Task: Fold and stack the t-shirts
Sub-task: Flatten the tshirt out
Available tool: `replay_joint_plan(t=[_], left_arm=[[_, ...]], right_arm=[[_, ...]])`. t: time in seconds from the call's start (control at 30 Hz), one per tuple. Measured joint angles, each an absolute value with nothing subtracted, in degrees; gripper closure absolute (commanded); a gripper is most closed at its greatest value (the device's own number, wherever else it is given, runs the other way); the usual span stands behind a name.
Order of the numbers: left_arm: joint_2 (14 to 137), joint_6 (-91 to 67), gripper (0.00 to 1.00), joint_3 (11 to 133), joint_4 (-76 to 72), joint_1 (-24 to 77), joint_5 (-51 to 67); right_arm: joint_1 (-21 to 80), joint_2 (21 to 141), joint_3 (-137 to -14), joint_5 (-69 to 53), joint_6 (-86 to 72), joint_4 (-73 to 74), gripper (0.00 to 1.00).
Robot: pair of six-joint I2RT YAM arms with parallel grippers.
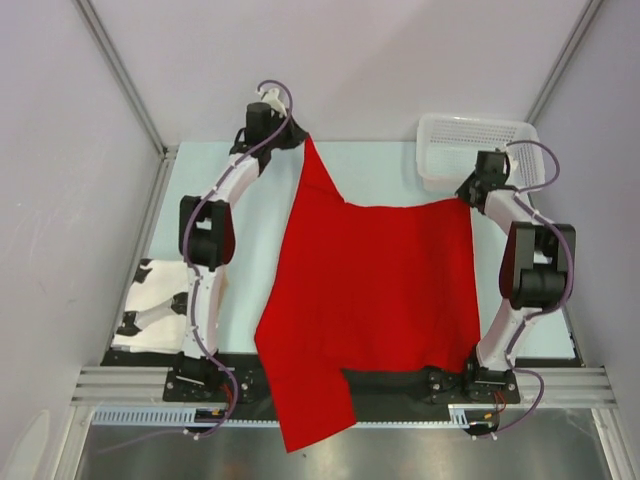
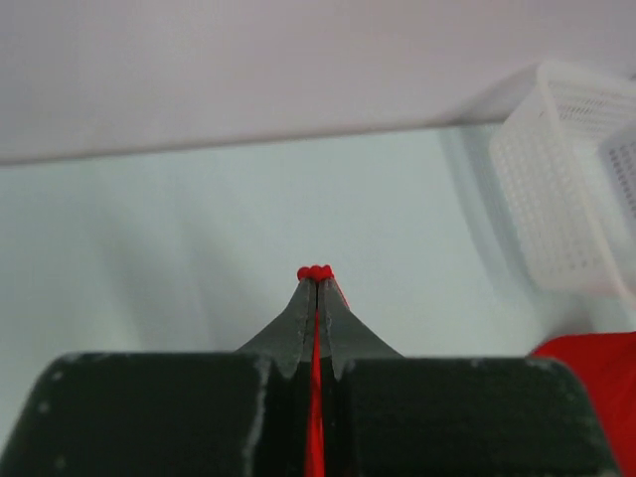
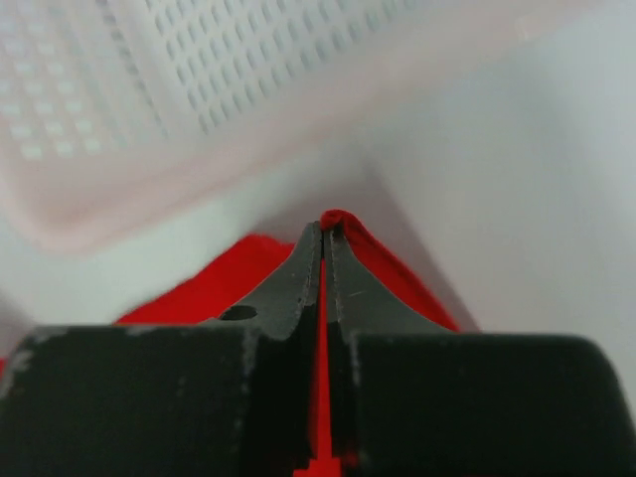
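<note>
The red t-shirt's lower end [image 1: 311,412] reaches past the table's near edge, so the robot's left gripper should draw the t-shirt's raised corner [image 1: 309,152] toward the far wall before it lays the t-shirt flat.
One bright red t-shirt [image 1: 370,300] hangs stretched over the middle of the table, its lower end trailing past the near edge. My left gripper [image 1: 300,135] is at the far left and is shut on the shirt's raised corner; the left wrist view shows red cloth [image 2: 316,272] pinched between the closed fingers. My right gripper [image 1: 468,196] is at the far right, just in front of the basket, and is shut on the shirt's other far corner. In the right wrist view the red cloth [image 3: 338,221] bulges out at the fingertips.
A white plastic mesh basket [image 1: 450,135] stands at the far right corner, close behind the right gripper, and fills the top of the right wrist view [image 3: 199,99]. White cloth [image 1: 150,300] lies at the near left beside the left arm. Grey walls enclose the table.
</note>
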State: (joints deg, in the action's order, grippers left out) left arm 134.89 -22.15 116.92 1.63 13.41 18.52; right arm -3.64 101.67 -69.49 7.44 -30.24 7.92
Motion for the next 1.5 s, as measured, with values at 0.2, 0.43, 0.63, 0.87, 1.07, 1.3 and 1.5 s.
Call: replay_joint_plan(t=[0.2, 0.43, 0.63, 0.87, 1.07, 1.3, 1.5], left_arm=[[140.6, -28.2, 1.00, 129.1, 0.6, 12.0, 19.0], [132.7, -30.6, 1.00, 116.8, -2.4, 12.1, 18.7], [125.3, -29.5, 1.00, 112.2, -1.5, 12.1, 18.7], [113.0, -25.9, 1.00, 112.0, 2.0, 11.7, 17.4], [95.6, -24.3, 1.00, 109.2, 1.4, 9.4, 14.2], [63.3, -19.9, 1.00, 95.3, -1.3, 7.7, 3.9], [42.9, -16.0, 1.00, 90.4, -6.3, 7.7, -4.4]], right_arm=[[-4.6, 108.9, -80.9, 7.1, -28.6, 10.0, 1.00], [-5.9, 104.0, -77.5, 7.1, -29.2, 9.9, 1.00], [-6.6, 95.2, -71.0, 7.1, -30.4, 10.2, 1.00], [-4.5, 84.3, -70.8, 7.6, -31.0, 15.1, 1.00], [2.9, 72.7, -75.4, 8.3, -31.4, 20.6, 1.00], [15.3, 54.8, -85.5, 10.5, -31.3, 30.9, 1.00], [16.3, 46.8, -96.5, 12.5, -31.6, 39.2, 1.00]])
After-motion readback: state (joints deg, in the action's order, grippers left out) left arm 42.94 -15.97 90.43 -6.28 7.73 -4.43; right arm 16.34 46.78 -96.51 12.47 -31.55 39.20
